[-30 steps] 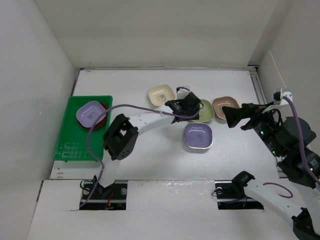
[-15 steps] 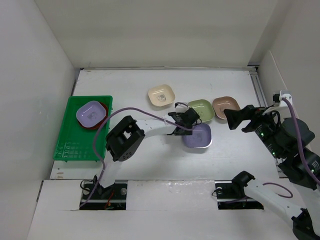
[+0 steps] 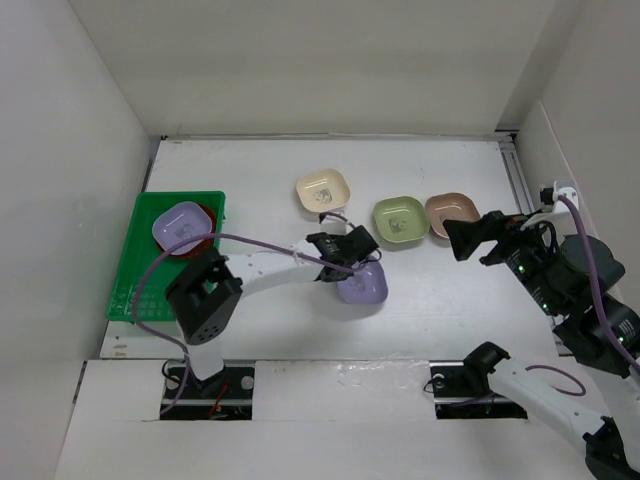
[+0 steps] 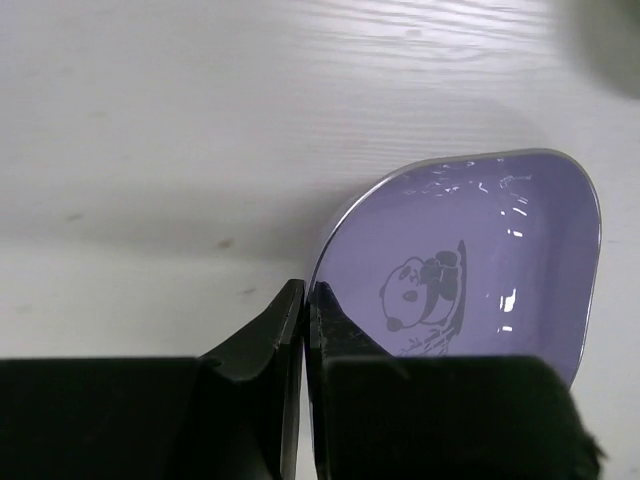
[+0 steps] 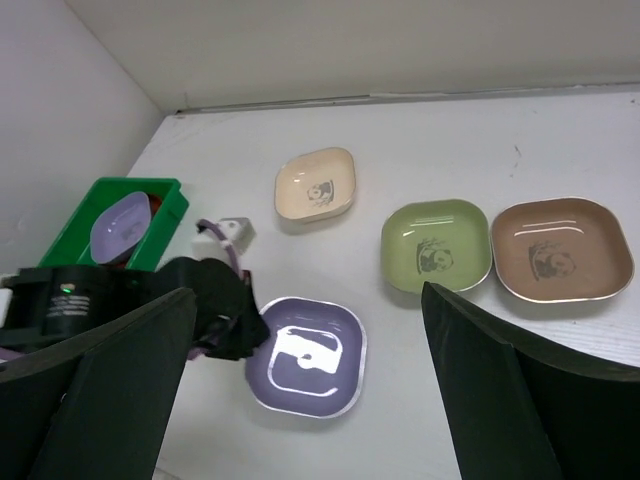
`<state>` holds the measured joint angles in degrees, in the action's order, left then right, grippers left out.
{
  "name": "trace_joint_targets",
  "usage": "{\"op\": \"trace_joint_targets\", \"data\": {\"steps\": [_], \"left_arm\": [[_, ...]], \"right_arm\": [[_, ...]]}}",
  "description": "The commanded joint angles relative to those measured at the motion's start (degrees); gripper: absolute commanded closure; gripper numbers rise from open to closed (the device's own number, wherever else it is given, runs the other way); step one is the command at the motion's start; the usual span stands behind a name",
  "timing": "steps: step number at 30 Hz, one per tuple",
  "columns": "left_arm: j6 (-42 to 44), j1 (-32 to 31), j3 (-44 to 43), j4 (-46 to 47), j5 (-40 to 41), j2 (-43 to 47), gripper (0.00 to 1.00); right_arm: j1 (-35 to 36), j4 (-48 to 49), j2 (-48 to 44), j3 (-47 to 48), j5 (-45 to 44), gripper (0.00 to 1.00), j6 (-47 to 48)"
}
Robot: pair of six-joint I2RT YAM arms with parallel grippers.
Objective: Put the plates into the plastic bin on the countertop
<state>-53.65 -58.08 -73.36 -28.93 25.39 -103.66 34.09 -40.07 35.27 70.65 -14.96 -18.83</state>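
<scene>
My left gripper's fingers hold the lavender plate's rim [image 4: 342,210] with the panda print facing up. I carry on moving over the bin's stacked plates [image 3: 183,227] and let go there.
My left gripper [image 3: 343,262] is shut on the left rim of a lavender plate [image 3: 364,286] at the middle of the countertop [image 3: 250,170]. In the left wrist view the jaws [image 4: 307,300] pinch that rim beside the panda print [image 4: 425,290]. A cream plate [image 3: 322,189], a light green plate [image 3: 400,219] and a tan-pink plate [image 3: 450,211] lie farther back. The green plastic bin [image 3: 150,290] at the left holds another lavender plate [image 3: 180,224] on a red-brown one [image 3: 206,240]. My right gripper [image 3: 460,238] hangs open above the tan-pink plate's near side, empty [image 5: 308,292].
White walls close in the left, back and right. A metal rail [image 3: 515,170] runs along the right edge. The left arm's purple cable [image 3: 250,240] loops over the countertop between the bin and the held plate.
My left gripper left the light green plate, came down to the lavender plate, shut on its rim and pulled it left and nearer. The right arm barely moved.
</scene>
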Motion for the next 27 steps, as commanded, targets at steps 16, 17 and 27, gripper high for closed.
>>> {"op": "trace_joint_targets", "data": {"steps": [16,17,27], "left_arm": [[12.2,67.3,4.7,-0.5,-9.7,25.6,1.00],[12.9,68.4,4.7,0.4,-9.7,24.6,1.00],[15.3,77.2,2.4,2.1,-13.3,15.9,1.00]], "right_arm": [[-0.2,13.0,7.0,-7.5,14.2,0.00,1.6],[-0.2,13.6,7.0,-7.5,15.2,0.00,1.6],[-0.2,14.2,8.2,-8.2,18.3,0.00,3.8]]}}
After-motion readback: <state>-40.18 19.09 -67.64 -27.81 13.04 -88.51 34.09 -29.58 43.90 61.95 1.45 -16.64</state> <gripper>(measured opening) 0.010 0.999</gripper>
